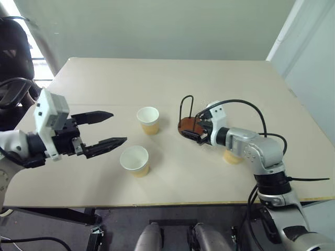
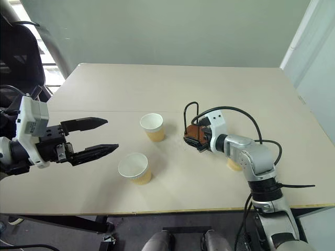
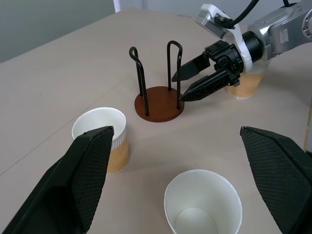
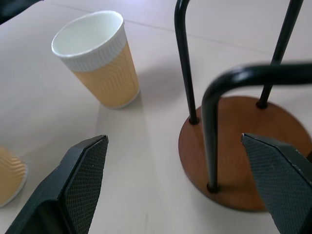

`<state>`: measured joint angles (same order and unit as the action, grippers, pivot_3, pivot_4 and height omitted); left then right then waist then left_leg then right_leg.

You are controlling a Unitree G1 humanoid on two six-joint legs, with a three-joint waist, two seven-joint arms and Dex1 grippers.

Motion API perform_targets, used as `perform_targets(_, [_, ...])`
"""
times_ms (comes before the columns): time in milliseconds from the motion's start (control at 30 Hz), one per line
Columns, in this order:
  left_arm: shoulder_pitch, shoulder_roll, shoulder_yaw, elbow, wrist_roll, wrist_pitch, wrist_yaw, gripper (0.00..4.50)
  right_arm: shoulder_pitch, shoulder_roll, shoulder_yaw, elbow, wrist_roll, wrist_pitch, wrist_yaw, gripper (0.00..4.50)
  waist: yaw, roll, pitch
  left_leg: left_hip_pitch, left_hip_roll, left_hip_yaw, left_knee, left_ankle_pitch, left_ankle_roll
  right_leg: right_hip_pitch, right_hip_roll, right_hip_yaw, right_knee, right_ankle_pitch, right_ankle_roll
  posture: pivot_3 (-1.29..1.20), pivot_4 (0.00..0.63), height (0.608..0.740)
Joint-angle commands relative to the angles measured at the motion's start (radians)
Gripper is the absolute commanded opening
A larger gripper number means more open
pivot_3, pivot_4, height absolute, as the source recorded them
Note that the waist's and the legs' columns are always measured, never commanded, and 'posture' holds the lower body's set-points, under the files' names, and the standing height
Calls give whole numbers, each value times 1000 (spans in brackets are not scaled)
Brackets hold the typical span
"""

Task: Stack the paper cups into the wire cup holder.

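The wire cup holder (image 1: pixel 187 125) stands a long way from the front edge, so the robot's right gripper should grip its near wire loop (image 1: pixel 195 120) and pull it closer before stacking cups.
The wire cup holder (image 3: pixel 159 103), a reddish-brown disc with upright black wire loops, stands empty at mid table. My right gripper (image 3: pixel 177 88) is open right beside it, its fingertips at the edge of the disc and one of the wire uprights between them. One paper cup (image 1: pixel 148 120) stands upright left of the holder and a second (image 1: pixel 134 160) nearer the front edge. A third cup (image 3: pixel 243 85) stands behind my right wrist, partly hidden by the arm. My left gripper (image 1: pixel 119 127) hovers open and empty to the left of the two cups.
The beige table (image 1: pixel 157 78) has open surface behind the holder and to the far right. A black cable (image 1: pixel 246 107) loops over my right forearm. A dark chair (image 1: pixel 13 47) stands off the table's far left corner.
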<state>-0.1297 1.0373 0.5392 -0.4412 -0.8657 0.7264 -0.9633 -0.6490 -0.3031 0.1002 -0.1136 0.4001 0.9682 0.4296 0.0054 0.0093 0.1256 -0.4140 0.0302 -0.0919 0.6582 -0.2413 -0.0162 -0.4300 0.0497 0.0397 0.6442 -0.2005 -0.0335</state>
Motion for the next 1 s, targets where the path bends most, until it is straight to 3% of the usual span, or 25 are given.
perform_targets(33, [-5, 12, 30, -22, -7, -3, 3, 4500, -23, 16, -14, -9, -20, -45, -18, 3872, 0, 0, 0, 0, 0, 0, 0, 0, 0, 0, 0, 0, 0, 0, 0, 0, 150, 740])
perform_targets(400, [-35, 17, -7, 4, 4, -17, -16, 4500, -2, 16, -2, -22, -46, -62, -11, 19, -1, 0, 0, 0, 0, 0, -1, 0, -1, -1, 0, 0, 0, 0, 0, 0, 150, 740])
perform_targets(500, [-49, 20, -15, 11, 5, -15, -20, 4500, 20, -9, 6, -42, -40, -67, 28, 19, -1, -1, -1, 0, 0, 0, -1, -1, -1, 0, 0, 0, 0, 0, -1, 0, 150, 740])
perform_targets(867, [-92, 40, -44, 47, 0, -3, -36, 4500, 199, -444, 11, -353, 238, -159, 708, 19, 4, -3, -2, -2, 0, 1, 0, -2, -4, 1, 0, 0, -2, -1, 2, 0, 150, 740])
perform_targets(1000, [-122, 45, -73, 64, 7, -7, -47, 4500, 219, -466, 62, -355, 219, -238, 792, 19, -1, -3, -1, 1, 0, 1, 1, -1, -4, 4, 1, 0, -2, -4, 0, 0, 150, 740])
